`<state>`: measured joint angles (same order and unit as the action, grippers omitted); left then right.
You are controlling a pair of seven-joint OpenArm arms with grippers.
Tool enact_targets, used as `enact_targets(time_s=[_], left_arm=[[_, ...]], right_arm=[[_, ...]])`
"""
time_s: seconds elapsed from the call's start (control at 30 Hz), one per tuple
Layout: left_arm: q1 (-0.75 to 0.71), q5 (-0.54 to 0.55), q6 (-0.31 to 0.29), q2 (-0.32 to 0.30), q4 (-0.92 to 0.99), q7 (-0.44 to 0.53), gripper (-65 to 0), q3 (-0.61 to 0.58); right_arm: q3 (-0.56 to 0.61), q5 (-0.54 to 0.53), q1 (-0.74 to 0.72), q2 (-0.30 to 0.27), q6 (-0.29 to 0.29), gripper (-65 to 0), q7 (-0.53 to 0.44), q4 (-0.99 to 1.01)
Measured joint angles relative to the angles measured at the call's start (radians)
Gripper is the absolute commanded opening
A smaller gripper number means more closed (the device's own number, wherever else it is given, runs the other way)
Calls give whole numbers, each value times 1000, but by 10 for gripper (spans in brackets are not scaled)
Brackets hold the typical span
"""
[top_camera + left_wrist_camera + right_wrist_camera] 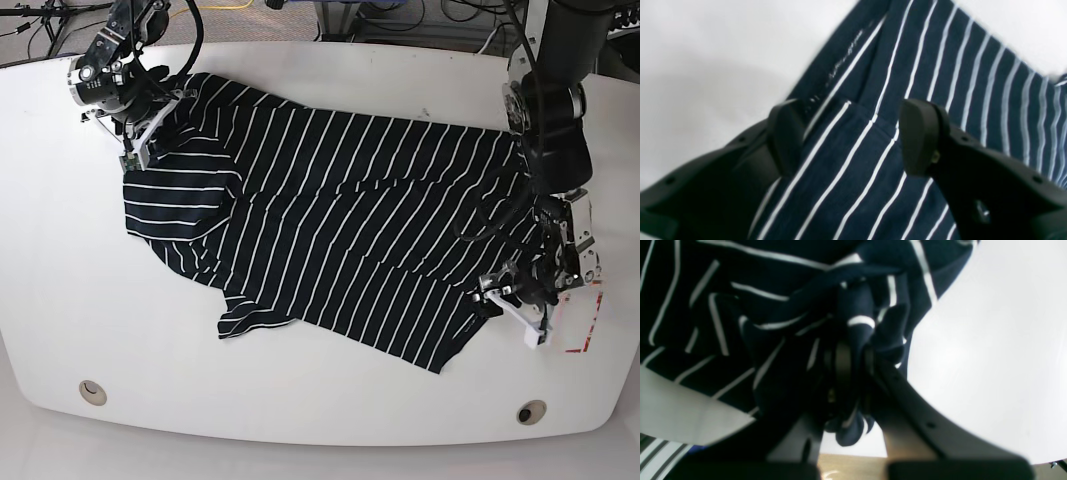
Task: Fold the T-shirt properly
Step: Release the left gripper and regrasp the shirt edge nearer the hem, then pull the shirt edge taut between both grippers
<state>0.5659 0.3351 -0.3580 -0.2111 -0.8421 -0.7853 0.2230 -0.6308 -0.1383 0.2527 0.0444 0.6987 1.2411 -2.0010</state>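
My left gripper should lower its open fingers to both sides of the T-shirt's side edge (874, 118) near the hem before they close and pinch that edge (859, 108), because they are still too high above it.
The T-shirt (340, 220), dark with thin white stripes, lies spread and rumpled across the white table (300, 410). At the base view's upper left, my right gripper (140, 150) holds a bunched corner of it. The right wrist view shows that gripper (855, 353) shut on a twisted fold of the T-shirt (740, 306). My left gripper (512, 300) hovers at the shirt's lower right edge. In the left wrist view it (853, 133) stands open, its fingertips (920, 136) still above a folded hem of the T-shirt (940, 83) without pinching it.
Two round grommet holes (92, 391) (531, 411) sit near the table's front edge. A red tape mark (590, 330) lies just right of my left gripper. Cables and stands crowd the floor behind the table's far edge.
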Motion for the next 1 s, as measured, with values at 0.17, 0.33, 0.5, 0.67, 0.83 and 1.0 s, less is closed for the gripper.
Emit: enact_targets(time_s=[0.17,0.33,0.5,0.67,0.83,1.0], left_arm=[[3,2,-1,8,55,51,-235,-80],[-1,2,-1,10,63,53,-236,-126],[-1,2,-1,2,64,65,-242,-171],[0,2,-1,5,64,69,-367,-200],[-1,5,-2,-10,64,69,-571,-212],[0,2,-1,-31,63,69,-643,-272]], right_arm=[[0,0,0,0,0,-631,0,0],[-3,2,-1,0,0,-631,0,0],[-3,0,-2,0,0,-631,0,0],[-4,1,-1,0,0,-631,0,0],[-4,0,-2,0,0,-631,0,0],[-4,2,-6,0,0,-631,1,0]])
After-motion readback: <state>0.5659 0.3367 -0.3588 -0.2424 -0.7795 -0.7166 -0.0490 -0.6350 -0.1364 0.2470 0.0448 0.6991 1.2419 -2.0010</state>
